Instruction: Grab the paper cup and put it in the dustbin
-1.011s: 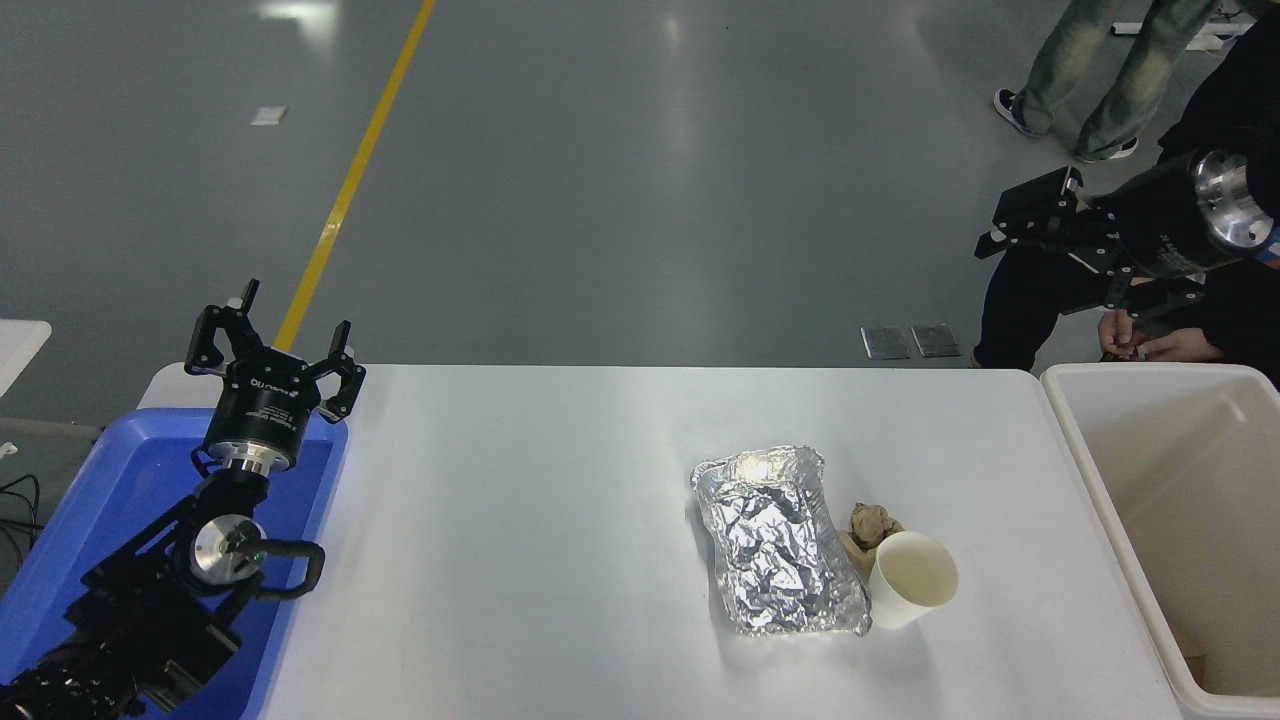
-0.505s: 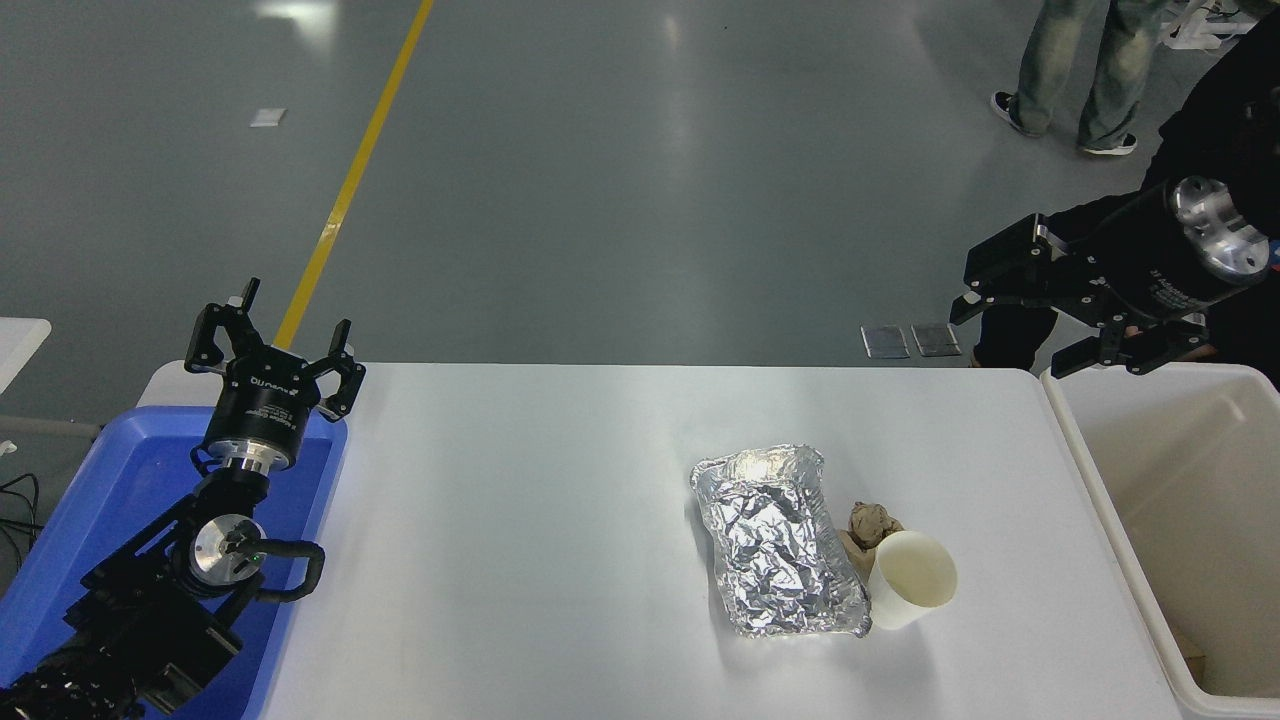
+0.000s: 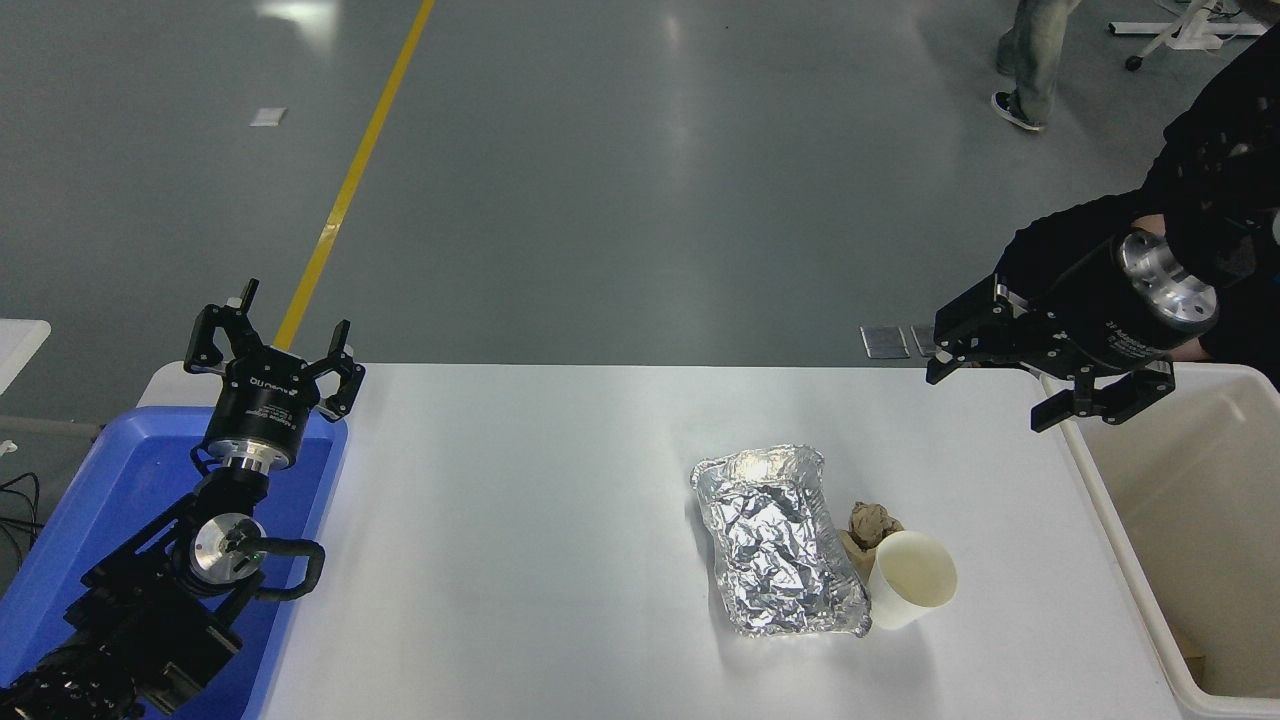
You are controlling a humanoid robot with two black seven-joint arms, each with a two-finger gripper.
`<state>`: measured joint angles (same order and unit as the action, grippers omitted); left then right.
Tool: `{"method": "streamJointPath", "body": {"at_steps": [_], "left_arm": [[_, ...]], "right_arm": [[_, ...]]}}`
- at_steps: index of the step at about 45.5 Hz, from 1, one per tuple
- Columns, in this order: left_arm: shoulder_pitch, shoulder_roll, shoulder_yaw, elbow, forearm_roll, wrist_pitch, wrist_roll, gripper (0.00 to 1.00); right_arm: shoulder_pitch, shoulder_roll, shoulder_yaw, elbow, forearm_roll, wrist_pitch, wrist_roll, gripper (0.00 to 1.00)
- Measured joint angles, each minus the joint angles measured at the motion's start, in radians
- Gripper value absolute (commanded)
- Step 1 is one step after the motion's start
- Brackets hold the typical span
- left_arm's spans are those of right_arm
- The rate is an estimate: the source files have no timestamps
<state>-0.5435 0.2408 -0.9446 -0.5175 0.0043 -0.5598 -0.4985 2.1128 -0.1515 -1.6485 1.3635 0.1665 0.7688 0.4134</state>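
Brown paper peeks [image 3: 858, 554] past the paper cup's edge, so more of the crumpled brown paper wad [image 3: 873, 524] should show when I lift the cup.
The paper cup [image 3: 910, 580] is cream-white and lies tilted on the white table [image 3: 520, 500], its mouth facing up and right, touching the foil tray. The dustbin [image 3: 1180, 520] is a large cream-white tub at the table's right edge. My right gripper [image 3: 985, 390] is open and empty, raised over the table's far right corner beside the dustbin's far-left rim, well behind the cup. My left gripper [image 3: 275, 340] is open and parked at the lower left, over the blue bin.
A crinkled foil tray [image 3: 775, 540] lies left of the cup. A crumpled brown paper wad [image 3: 868, 524] sits behind the cup. A blue plastic bin [image 3: 130, 520] stands at the left edge. A person in black sits behind the dustbin; another walks at the top right.
My right gripper has moved down and to the left, from above the floor behind the dustbin to over the table's far right corner. The left arm and the cup have not moved.
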Motion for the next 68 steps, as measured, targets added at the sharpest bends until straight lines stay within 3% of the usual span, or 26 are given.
{"method": "streamJointPath", "body": {"at_steps": [48,55,59,63,68], "left_arm": [[0.0,0.0,0.0,0.0,0.0,0.0,0.0,0.98],[0.001,0.0,0.0,0.0,0.0,0.0,0.0,0.98],[0.0,0.0,0.0,0.0,0.0,0.0,0.0,0.98],[0.001,0.0,0.0,0.0,0.001,0.0,0.0,0.98],[0.0,0.0,0.0,0.0,0.0,0.0,0.0,0.98]], "right_arm": [[-0.479,0.097,0.022,-0.088,-0.008,-0.373,0.001,0.96],[-0.537,0.101,0.026,-0.116,-0.004,-0.415,0.001,0.84],[-0.572,0.102,0.028,-0.133,-0.002,-0.454,0.001,0.69],[-0.6,0.102,0.029,-0.148,-0.001,-0.487,0.001,0.39],[-0.624,0.101,0.03,-0.163,-0.001,-0.515,0.003,0.1]]}}
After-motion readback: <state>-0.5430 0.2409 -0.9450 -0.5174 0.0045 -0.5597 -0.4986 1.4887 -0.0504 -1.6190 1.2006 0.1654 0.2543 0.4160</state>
